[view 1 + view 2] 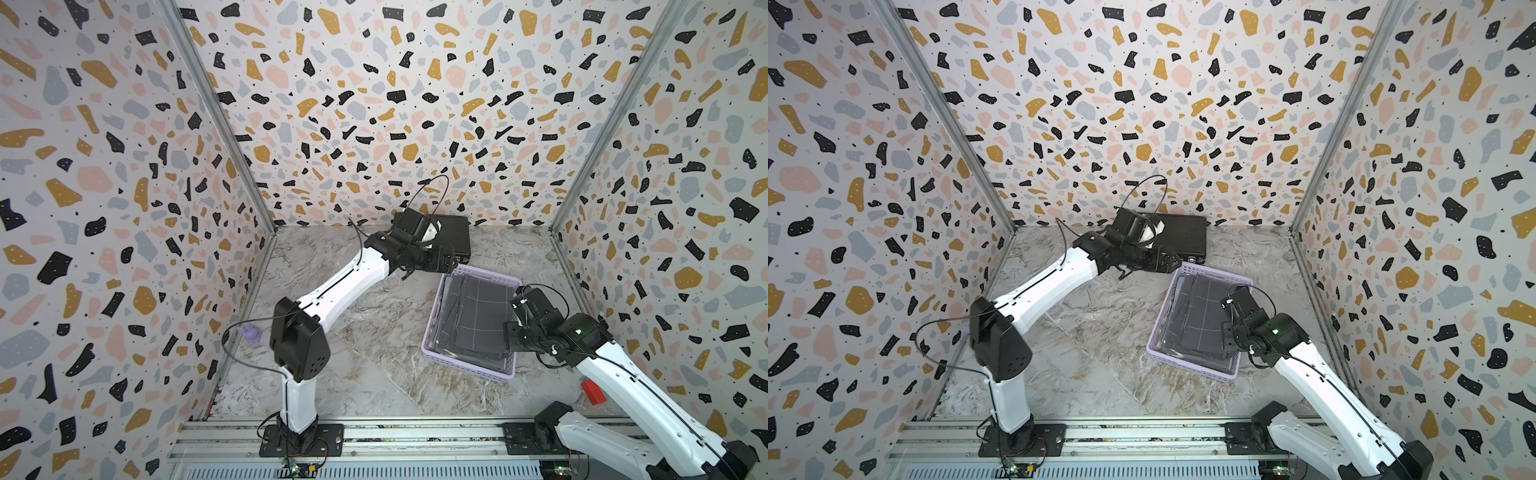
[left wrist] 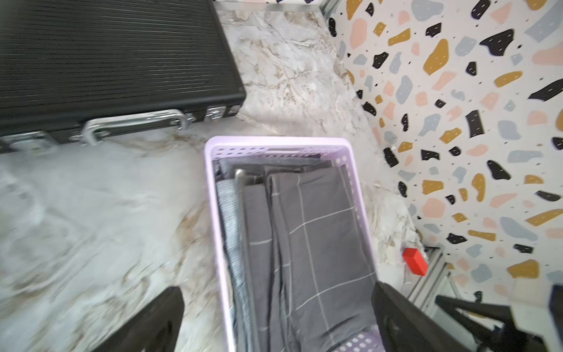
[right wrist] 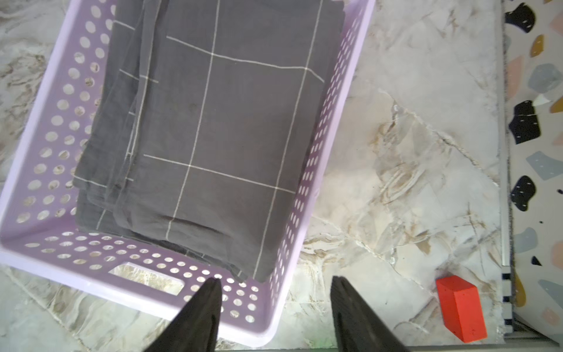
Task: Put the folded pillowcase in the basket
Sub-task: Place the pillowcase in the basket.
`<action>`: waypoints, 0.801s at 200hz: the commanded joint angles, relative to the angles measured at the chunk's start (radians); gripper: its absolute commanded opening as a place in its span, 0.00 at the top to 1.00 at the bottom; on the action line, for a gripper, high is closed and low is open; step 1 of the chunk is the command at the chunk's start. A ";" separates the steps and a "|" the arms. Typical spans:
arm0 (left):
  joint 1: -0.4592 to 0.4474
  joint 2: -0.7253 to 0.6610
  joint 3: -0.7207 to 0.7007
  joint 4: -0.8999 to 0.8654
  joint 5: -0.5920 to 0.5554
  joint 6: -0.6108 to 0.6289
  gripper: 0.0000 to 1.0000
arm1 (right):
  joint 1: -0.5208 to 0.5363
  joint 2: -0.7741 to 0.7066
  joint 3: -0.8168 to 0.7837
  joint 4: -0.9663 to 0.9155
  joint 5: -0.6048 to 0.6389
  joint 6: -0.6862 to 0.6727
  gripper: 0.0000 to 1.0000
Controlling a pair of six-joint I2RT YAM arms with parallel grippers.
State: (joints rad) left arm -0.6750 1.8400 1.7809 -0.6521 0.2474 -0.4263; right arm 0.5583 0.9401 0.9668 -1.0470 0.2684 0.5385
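Next, I pull the basket holding the folded pillowcase (image 1: 477,320) toward the middle with my left gripper straddling its long rim (image 1: 433,320), because the basket sits crooked toward my right gripper's side.
The folded pillowcase (image 1: 478,316) (image 1: 1196,316), dark grey with thin white grid lines, lies flat inside the lavender basket (image 1: 432,328) (image 1: 1158,332) at the right of the table. My left gripper (image 1: 451,259) (image 1: 1169,259) hovers over the basket's far end. In the left wrist view it (image 2: 277,289) stands wide open above the pillowcase (image 2: 320,228), holding nothing. My right gripper (image 1: 512,337) (image 1: 1229,338) is at the basket's near right corner. The right wrist view shows it (image 3: 275,280) open and empty over the basket rim (image 3: 45,122), with the pillowcase (image 3: 228,122) beyond.
A black hard case (image 1: 453,237) (image 2: 106,61) with metal latches lies behind the basket at the back wall. A red block (image 1: 593,392) (image 3: 461,307) sits by the right wall. A small purple object (image 1: 248,332) rests against the left wall. Patterned walls close three sides.
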 commanded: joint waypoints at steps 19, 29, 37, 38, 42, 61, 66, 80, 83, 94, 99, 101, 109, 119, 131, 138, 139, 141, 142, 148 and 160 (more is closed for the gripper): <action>0.000 -0.032 -0.235 -0.049 -0.124 0.076 0.00 | -0.004 0.062 -0.010 0.061 0.069 -0.015 0.56; 0.000 -0.036 -0.257 -0.040 -0.112 0.068 0.00 | -0.006 0.099 -0.011 0.100 0.059 -0.015 0.64; 0.000 -0.034 -0.266 -0.033 -0.107 0.061 0.00 | -0.008 0.129 -0.012 0.129 0.044 -0.012 0.71; 0.000 -0.034 -0.266 -0.032 -0.106 0.060 0.00 | -0.008 0.133 -0.013 0.133 0.041 -0.012 0.72; 0.000 -0.033 -0.269 -0.029 -0.104 0.059 0.00 | -0.009 0.148 -0.017 0.146 0.032 -0.007 0.76; 0.000 -0.019 -0.280 -0.014 -0.089 0.052 0.00 | -0.015 0.211 -0.063 0.219 -0.005 0.013 0.88; 0.000 -0.014 -0.282 -0.011 -0.080 0.052 0.00 | -0.016 0.229 -0.078 0.236 -0.020 0.019 0.91; -0.001 0.001 -0.292 0.012 -0.046 0.043 0.00 | -0.018 0.271 -0.124 0.286 -0.047 0.036 0.97; -0.001 0.003 -0.295 0.019 -0.039 0.041 0.00 | -0.018 0.278 -0.133 0.295 -0.049 0.039 0.98; -0.001 0.010 -0.308 0.045 -0.014 0.031 0.00 | -0.019 0.306 -0.167 0.330 -0.059 0.051 1.00; -0.001 0.012 -0.312 0.059 -0.001 0.025 0.00 | -0.021 0.318 -0.181 0.342 -0.066 0.053 1.00; -0.001 0.014 -0.313 0.063 0.008 0.023 0.00 | -0.020 0.323 -0.185 0.346 -0.068 0.053 1.00; -0.004 0.019 -0.318 0.083 0.036 0.016 0.00 | -0.021 0.338 -0.194 0.359 -0.078 0.056 1.00; -0.009 0.025 -0.321 0.101 0.064 0.010 0.01 | -0.022 0.354 -0.201 0.375 -0.088 0.053 1.00; -0.021 0.031 -0.320 0.110 0.081 0.015 0.01 | -0.023 0.360 -0.198 0.374 -0.092 0.046 1.00; -0.027 0.033 -0.318 0.111 0.084 0.018 0.01 | -0.023 0.349 -0.189 0.368 -0.089 0.041 1.00; -0.028 0.033 -0.318 0.111 0.085 0.019 0.02 | -0.022 0.348 -0.187 0.365 -0.087 0.042 1.00; -0.031 0.034 -0.318 0.112 0.087 0.020 0.02 | -0.022 0.343 -0.184 0.360 -0.084 0.042 1.00; -0.031 0.035 -0.318 0.112 0.088 0.020 0.02 | -0.022 0.340 -0.182 0.359 -0.083 0.041 1.00; -0.037 0.036 -0.318 0.114 0.094 0.025 0.02 | -0.022 0.319 -0.171 0.343 -0.075 0.039 1.00; -0.044 0.038 -0.321 0.112 0.083 0.029 0.02 | -0.023 0.259 -0.141 0.308 -0.056 0.035 0.94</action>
State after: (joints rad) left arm -0.6987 1.8679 1.4719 -0.5781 0.2951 -0.4049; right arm 0.5377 1.2907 0.7662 -0.7025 0.2050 0.5720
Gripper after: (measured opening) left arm 0.979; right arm 0.040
